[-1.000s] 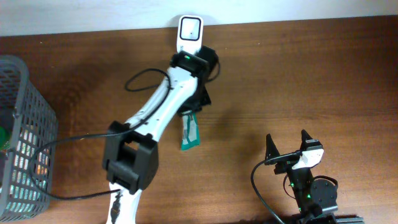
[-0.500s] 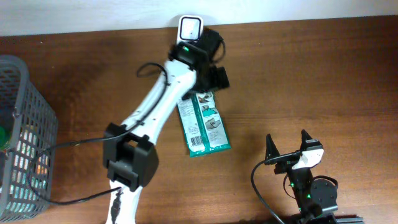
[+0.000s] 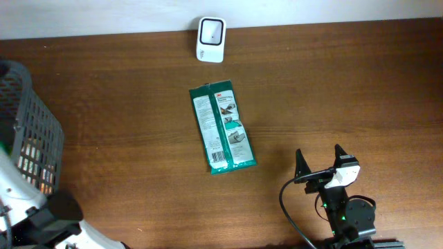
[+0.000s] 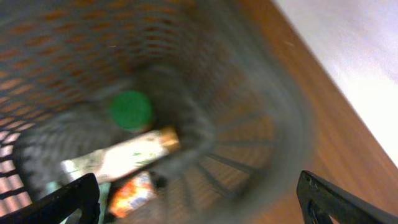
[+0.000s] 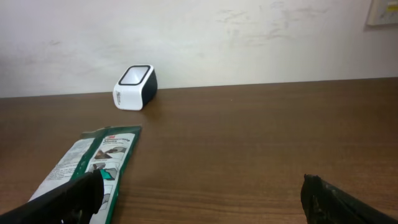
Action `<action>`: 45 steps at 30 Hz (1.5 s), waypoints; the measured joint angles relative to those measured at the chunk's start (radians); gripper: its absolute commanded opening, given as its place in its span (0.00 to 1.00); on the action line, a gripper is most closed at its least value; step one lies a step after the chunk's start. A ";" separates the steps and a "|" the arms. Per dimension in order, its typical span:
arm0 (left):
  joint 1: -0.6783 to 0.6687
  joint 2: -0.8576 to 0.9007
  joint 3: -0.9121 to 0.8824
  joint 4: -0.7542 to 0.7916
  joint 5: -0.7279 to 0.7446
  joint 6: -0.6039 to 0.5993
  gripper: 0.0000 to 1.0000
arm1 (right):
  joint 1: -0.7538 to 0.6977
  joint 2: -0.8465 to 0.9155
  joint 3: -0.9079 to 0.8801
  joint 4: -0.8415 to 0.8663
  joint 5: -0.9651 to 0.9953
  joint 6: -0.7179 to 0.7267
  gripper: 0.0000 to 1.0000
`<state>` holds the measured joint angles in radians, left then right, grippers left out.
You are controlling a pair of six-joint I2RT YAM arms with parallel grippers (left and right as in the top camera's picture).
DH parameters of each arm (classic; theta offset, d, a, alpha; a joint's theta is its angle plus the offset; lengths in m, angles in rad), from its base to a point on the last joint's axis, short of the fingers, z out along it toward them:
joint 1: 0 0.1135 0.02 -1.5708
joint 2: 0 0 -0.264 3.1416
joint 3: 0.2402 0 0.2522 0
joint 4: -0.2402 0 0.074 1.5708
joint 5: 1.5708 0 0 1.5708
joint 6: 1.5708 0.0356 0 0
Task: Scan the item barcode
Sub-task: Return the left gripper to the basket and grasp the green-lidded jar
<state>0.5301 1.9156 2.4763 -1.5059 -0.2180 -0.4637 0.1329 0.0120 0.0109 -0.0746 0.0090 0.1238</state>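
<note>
My left gripper should keep going down open into the grey basket (image 4: 171, 93) until its fingers are on both sides of the green cap (image 4: 130, 111), because the cap faces up and the bright packets leave it uncovered.
The item, a flat green and white packet (image 3: 221, 128), lies label-up on the wooden table below the white barcode scanner (image 3: 210, 30), touched by neither gripper. In the right wrist view the packet (image 5: 93, 163) is at the lower left and the scanner (image 5: 134, 87) stands by the wall. My right gripper (image 3: 319, 152) rests open at the front right, nothing between its fingers (image 5: 68, 200). My left gripper (image 4: 199, 205) is open and empty above the grey mesh basket (image 4: 249, 124); that view is blurred. Both arms show overhead, the left at the bottom left and the right at the bottom right.
The grey basket (image 3: 28, 138) stands at the table's left edge. Inside it I see a green cap (image 4: 130, 111) and some bright packets (image 4: 124, 155). A white wall runs along the table's back edge behind the scanner.
My left gripper opened and let go of the green packet, which now lies flat on the table. The left arm swung away from the scanner to the basket at the left. The right arm stayed still.
</note>
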 measured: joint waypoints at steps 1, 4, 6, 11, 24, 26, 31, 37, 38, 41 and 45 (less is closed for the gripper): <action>0.040 0.001 -0.004 0.002 0.003 0.000 0.99 | 0.000 0.000 0.000 0.000 0.000 0.000 0.98; 0.129 0.000 -0.064 0.026 0.011 0.000 0.99 | 0.000 0.000 0.000 0.000 0.000 0.000 0.98; 0.183 0.000 -0.152 0.070 0.013 0.001 0.99 | 0.000 0.000 0.000 0.000 0.000 0.000 0.98; 0.252 0.007 -0.453 0.278 0.038 0.103 0.99 | 0.000 0.000 0.000 0.000 0.000 0.000 0.98; 0.259 0.066 -0.771 0.684 0.014 0.387 0.99 | 0.000 0.000 0.000 0.000 0.000 0.000 0.98; 0.259 0.118 -0.773 0.707 0.011 0.402 0.99 | 0.000 0.000 0.000 0.000 0.000 0.000 0.98; 0.259 0.142 -0.779 0.734 0.011 0.419 0.88 | 0.000 0.000 0.000 0.000 0.001 0.000 0.98; 0.259 0.208 -0.780 0.706 0.012 0.426 0.55 | 0.000 0.000 0.000 0.000 0.000 0.000 0.98; 0.259 0.207 -0.779 0.708 0.012 0.425 0.50 | 0.000 0.000 0.000 0.000 0.000 0.000 0.98; 0.259 0.203 -0.778 0.705 0.011 0.426 0.50 | 0.000 0.000 0.000 0.000 0.000 0.000 0.98; 0.259 0.198 -0.771 0.665 0.011 0.421 0.52 | 0.000 0.000 0.000 0.000 0.000 0.000 0.98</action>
<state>0.7887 2.1132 1.7058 -0.8413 -0.2070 -0.0429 0.1329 0.0120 0.0109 -0.0746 0.0093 0.1238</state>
